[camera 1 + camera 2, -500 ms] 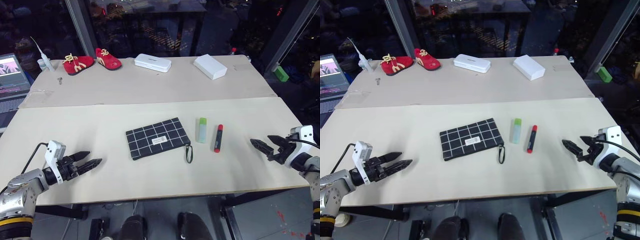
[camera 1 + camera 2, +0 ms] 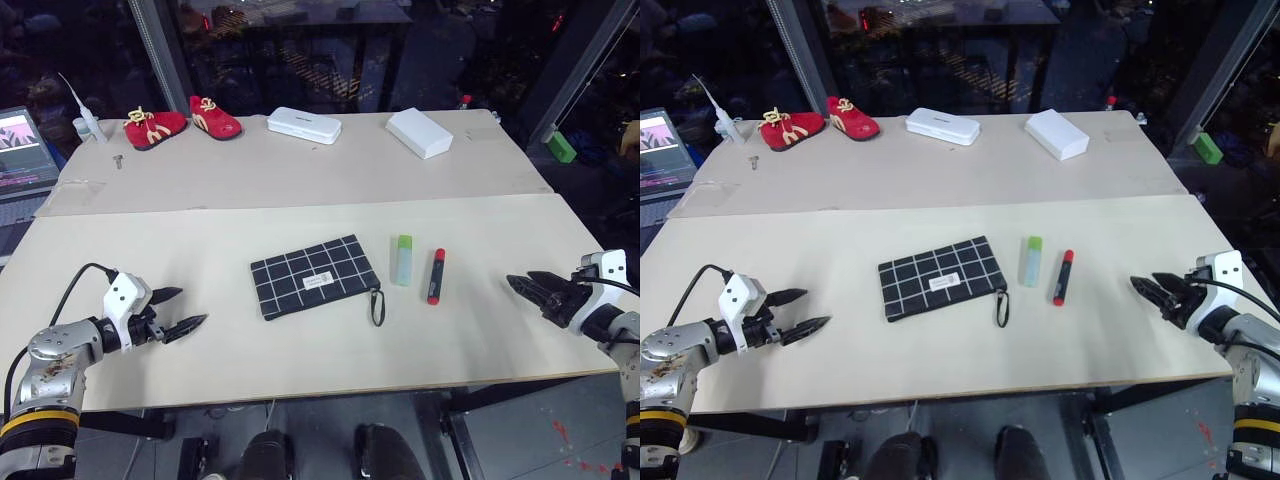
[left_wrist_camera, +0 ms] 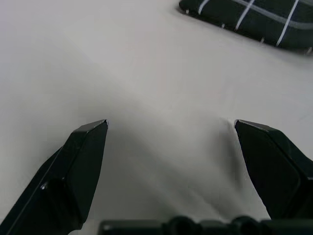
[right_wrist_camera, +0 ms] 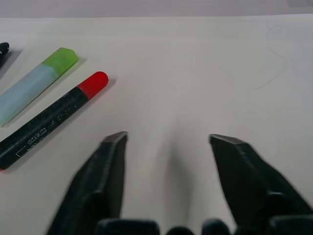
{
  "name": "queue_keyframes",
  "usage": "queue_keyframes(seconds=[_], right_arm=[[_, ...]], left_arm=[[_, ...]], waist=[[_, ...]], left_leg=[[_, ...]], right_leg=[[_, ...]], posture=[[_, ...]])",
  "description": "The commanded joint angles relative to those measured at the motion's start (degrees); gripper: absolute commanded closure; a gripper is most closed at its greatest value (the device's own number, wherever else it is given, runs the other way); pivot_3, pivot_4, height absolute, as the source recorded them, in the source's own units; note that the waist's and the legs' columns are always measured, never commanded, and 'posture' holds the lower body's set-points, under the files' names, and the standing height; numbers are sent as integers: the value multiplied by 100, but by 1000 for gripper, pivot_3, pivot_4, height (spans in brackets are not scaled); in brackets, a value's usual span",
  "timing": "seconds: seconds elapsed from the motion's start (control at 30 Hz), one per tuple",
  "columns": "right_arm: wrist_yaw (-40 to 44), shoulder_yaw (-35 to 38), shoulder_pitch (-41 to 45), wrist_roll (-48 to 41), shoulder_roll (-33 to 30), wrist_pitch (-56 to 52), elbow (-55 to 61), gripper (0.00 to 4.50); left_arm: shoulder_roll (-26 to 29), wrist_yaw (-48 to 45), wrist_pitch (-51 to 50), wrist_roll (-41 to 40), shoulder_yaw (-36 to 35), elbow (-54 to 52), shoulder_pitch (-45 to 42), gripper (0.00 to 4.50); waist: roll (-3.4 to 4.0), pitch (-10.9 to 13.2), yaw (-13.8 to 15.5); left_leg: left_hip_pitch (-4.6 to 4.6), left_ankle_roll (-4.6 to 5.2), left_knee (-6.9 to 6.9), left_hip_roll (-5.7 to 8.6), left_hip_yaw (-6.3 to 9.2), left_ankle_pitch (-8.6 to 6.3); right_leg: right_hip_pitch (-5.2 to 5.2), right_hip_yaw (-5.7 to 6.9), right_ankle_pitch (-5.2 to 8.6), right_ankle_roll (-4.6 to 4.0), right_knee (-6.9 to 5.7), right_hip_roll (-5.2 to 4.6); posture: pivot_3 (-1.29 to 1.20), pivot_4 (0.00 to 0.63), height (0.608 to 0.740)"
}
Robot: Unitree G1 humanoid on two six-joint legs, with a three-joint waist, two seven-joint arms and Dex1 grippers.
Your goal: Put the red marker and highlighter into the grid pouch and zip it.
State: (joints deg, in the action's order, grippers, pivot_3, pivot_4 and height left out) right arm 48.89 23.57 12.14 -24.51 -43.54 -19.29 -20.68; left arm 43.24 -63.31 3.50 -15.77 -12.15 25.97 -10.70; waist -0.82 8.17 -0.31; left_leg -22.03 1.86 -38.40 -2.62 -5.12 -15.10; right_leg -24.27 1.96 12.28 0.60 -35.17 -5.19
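Observation:
The grid pouch [image 2: 314,278] will open wide from one corner when I pull the loop along the pouch's edge, because the wrist loop [image 2: 377,307] sits at that corner of the pouch.
The grid pouch [image 2: 315,277] lies flat at the middle of the table, black with white lines, its wrist loop toward the right. To its right the highlighter [image 2: 403,260] and then the red marker [image 2: 437,276] lie side by side on the tabletop. My left gripper [image 2: 190,307] hovers low over the table, well left of the pouch, open and empty; the left wrist view shows its wide-spread fingertips [image 3: 88,142] and a pouch corner [image 3: 254,19]. My right gripper [image 2: 522,282] is open and empty, right of the marker [image 4: 54,120] and highlighter [image 4: 36,85].
At the back of the table stand two red shoes [image 2: 155,127], a white case [image 2: 305,125] and a white box [image 2: 420,133]. A laptop [image 2: 20,150] sits off the left edge. A green block [image 2: 562,147] lies beyond the table's right side.
My left gripper's fingers have spread wider and its wrist has turned a little. The right gripper has barely moved. Pouch, highlighter and marker lie as before.

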Motion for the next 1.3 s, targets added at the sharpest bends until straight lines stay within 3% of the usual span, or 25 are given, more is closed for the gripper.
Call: queue_keyframes(seconds=[0.03, 0.13, 0.2, 0.4, 0.5, 0.6, 0.83, 1.0, 1.13, 1.3], right_arm=[[70, 153, 84, -138, -100, 28, 177, 3087], [186, 89, 40, -196, -110, -51, 314, 4126], [258, 24, 25, -223, -90, -110, 429, 4488], [285, -285, 272, -395, 1, -657, 841, 4488], [318, -780, 821, -890, 380, -1293, 1775, 4488], [73, -1408, 1281, -783, 867, -1516, 2252, 4488], [-786, -3158, 1885, 983, 1432, -1175, 1837, 4488], [-984, -3592, 2109, 1458, 1659, -1352, 1548, 4488], [-906, -4098, 2037, 2083, 1451, -1123, 1373, 4488], [-472, -4292, 1994, 2206, 1238, -1098, 1486, 4488]], left_arm=[[226, 70, 1088, 640, 308, 215, -213, 0], [219, 166, 1671, 960, 532, 441, -385, 0], [150, 129, 1944, 1036, 683, 431, -521, 0], [89, 0, 2509, 1240, 1118, 497, -794, 0], [-2, -118, 2966, 1455, 1455, 607, -1065, 0], [-82, -114, 3260, 1580, 1639, 827, -1333, 0], [-206, -231, 3590, 1616, 1974, 1016, -1635, 0], [-188, -285, 3668, 1611, 2069, 942, -1572, 0], [-184, -285, 3666, 1579, 2108, 811, -1498, 0], [-267, -262, 3653, 1578, 2188, 710, -1519, 0]], waist=[[0, 0, 3], [2, -1, 9], [3, -2, 15], [3, -2, 45], [4, -2, 34], [5, -3, -25], [0, -5, 33], [1, -5, 37], [1, -5, 34], [1, -6, 45]], left_leg=[[0, 0, 0, 0, -1, 0], [2, 0, 0, 1, -2, 0], [5, 0, 0, 1, -5, 0], [3, 1, -6, 1, -10, 0], [3, 1, -5, 0, -12, 0], [8, 0, -12, 1, -11, 1], [-24, 0, -34, 6, -17, 0], [-27, 0, -39, 13, -19, 0], [-17, 0, -40, 10, -16, 0], [-13, 0, -40, 10, -13, 0]], right_leg=[[0, 0, 0, 0, 0, -1], [2, 1, 0, 0, 0, -1], [2, -2, 0, 1, -3, -2], [4, 0, -2, 4, -5, -2], [2, 1, -3, 4, -9, -1], [0, 0, -9, -4, -19, 4], [-17, 31, -3, 3, -52, -5], [-20, 32, -2, 4, -56, -5], [-10, 33, -1, 5, -56, -4], [-4, 34, 2, 7, -57, -6]], posture=[[0, 150, 740], [0, 150, 740], [0, 150, 740], [0, 150, 740], [0, 150, 740], [0, 150, 740], [0, 150, 740], [0, 150, 740], [0, 150, 740], [0, 150, 740]])
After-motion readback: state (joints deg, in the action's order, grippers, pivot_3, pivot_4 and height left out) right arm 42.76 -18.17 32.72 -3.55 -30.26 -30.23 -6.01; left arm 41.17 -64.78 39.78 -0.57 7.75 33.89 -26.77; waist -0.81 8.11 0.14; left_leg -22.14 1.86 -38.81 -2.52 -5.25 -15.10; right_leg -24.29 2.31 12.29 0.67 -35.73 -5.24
